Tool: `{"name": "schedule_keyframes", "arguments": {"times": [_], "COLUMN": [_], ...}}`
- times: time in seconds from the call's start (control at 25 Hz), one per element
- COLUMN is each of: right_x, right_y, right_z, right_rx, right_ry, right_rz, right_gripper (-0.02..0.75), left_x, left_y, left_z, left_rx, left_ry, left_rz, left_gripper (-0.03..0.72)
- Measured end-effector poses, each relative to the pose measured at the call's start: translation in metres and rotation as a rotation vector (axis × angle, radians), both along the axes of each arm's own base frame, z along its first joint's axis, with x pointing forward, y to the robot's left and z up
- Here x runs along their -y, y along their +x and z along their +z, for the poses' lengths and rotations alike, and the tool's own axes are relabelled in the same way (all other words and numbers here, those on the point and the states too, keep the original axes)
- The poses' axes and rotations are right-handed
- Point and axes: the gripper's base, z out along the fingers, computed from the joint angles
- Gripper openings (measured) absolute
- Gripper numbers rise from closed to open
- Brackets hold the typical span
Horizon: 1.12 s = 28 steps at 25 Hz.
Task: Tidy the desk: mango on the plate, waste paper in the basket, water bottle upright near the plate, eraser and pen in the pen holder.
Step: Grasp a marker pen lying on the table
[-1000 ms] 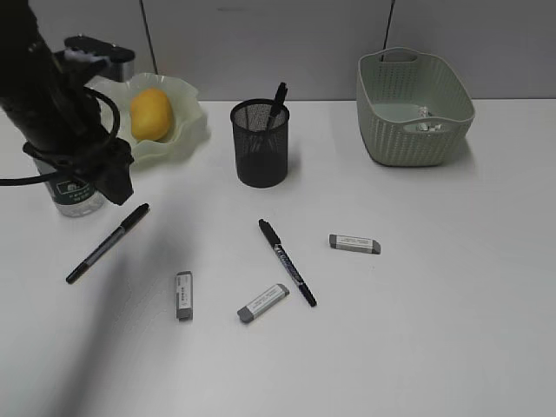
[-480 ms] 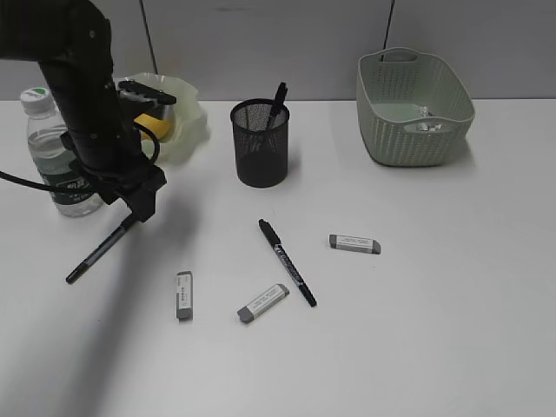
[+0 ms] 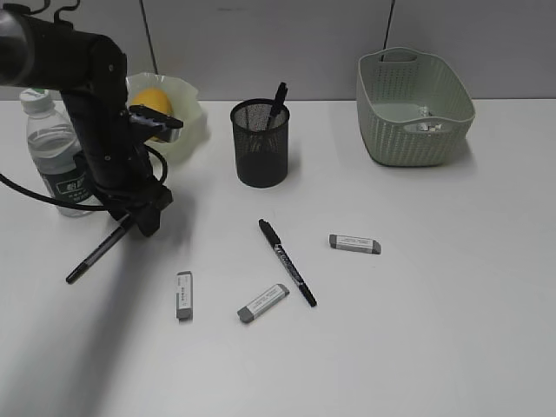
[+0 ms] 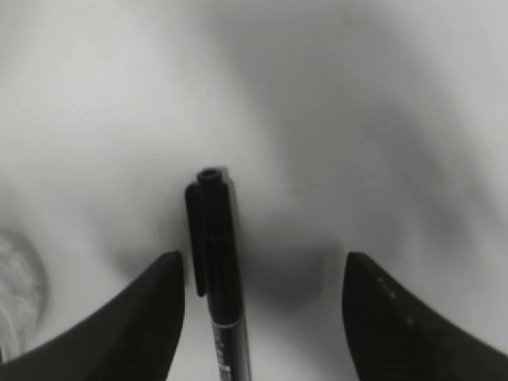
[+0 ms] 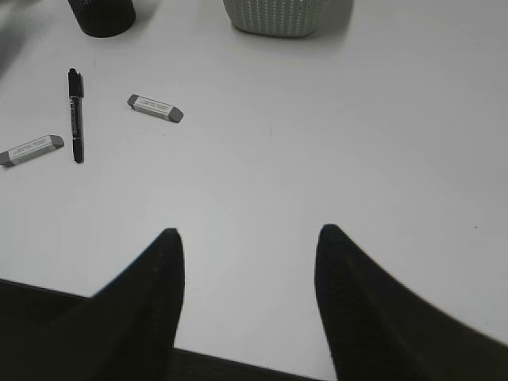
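Observation:
A pen's cap (image 3: pixel 278 98) is leaning out above the pen holder's rim. I therefore expect the black pen (image 3: pixel 100 249) to lean and stick out as well when I lower it in.
My left gripper (image 3: pixel 143 217) is open and low over the cap end of a black pen (image 3: pixel 95 256) on the desk (image 3: pixel 452 287). In the left wrist view the pen (image 4: pixel 218 270) lies between the jaws (image 4: pixel 262 262), close to the left finger. A second pen (image 3: pixel 288 263) and three erasers (image 3: pixel 183 294) (image 3: pixel 262 302) (image 3: pixel 354 244) lie mid-desk. The mango (image 3: pixel 155 100) sits on the plate (image 3: pixel 187 122). The water bottle (image 3: pixel 52 148) stands upright beside it. The pen holder (image 3: pixel 261 143) holds one pen. Waste paper (image 3: pixel 427 124) lies in the basket (image 3: pixel 415 109). My right gripper (image 5: pixel 248 234) is open and empty.
The right wrist view shows the middle pen (image 5: pixel 75 115), two erasers (image 5: pixel 155 108) (image 5: pixel 32 149), the basket's base (image 5: pixel 278 16) and the pen holder's base (image 5: pixel 103 16). The left arm partly hides the plate. A grey wall stands behind the desk.
My left arm has moved right and down, away from the bottle and onto the left pen's cap end. The bottle is now mostly in view, still partly covered by the arm and its cable. Nothing else moved.

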Motion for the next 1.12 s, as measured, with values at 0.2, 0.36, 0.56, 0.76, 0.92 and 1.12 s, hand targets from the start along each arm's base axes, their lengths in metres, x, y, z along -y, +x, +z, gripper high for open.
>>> {"name": "schedule_keyframes", "arguments": {"times": [0.2, 0.36, 0.56, 0.76, 0.92, 1.12], "right_x": [0.000, 0.000, 0.000, 0.000, 0.000, 0.000], "right_y": [0.000, 0.000, 0.000, 0.000, 0.001, 0.001], "right_z": [0.000, 0.000, 0.000, 0.000, -0.001, -0.001], "right_rx": [0.001, 0.002, 0.002, 0.001, -0.001, 0.001], "right_ry": [0.000, 0.000, 0.000, 0.000, -0.001, 0.000], "right_rz": [0.000, 0.000, 0.000, 0.000, 0.000, 0.000], "right_gripper": [0.428, 0.428, 0.428, 0.428, 0.428, 0.428], "left_x": [0.000, 0.000, -0.002, -0.003, 0.003, 0.018], "left_y": [0.002, 0.003, 0.005, 0.005, 0.003, -0.001], "left_z": [-0.010, -0.010, -0.010, -0.010, -0.006, 0.027], "left_rx": [-0.012, -0.008, 0.003, 0.004, 0.013, 0.111], "left_ry": [0.006, 0.009, 0.015, 0.017, 0.008, -0.051], "left_rz": [-0.001, -0.004, -0.004, -0.005, -0.014, -0.036], "left_gripper": [0.451, 0.386, 0.162, 0.127, 0.127, 0.127]}}
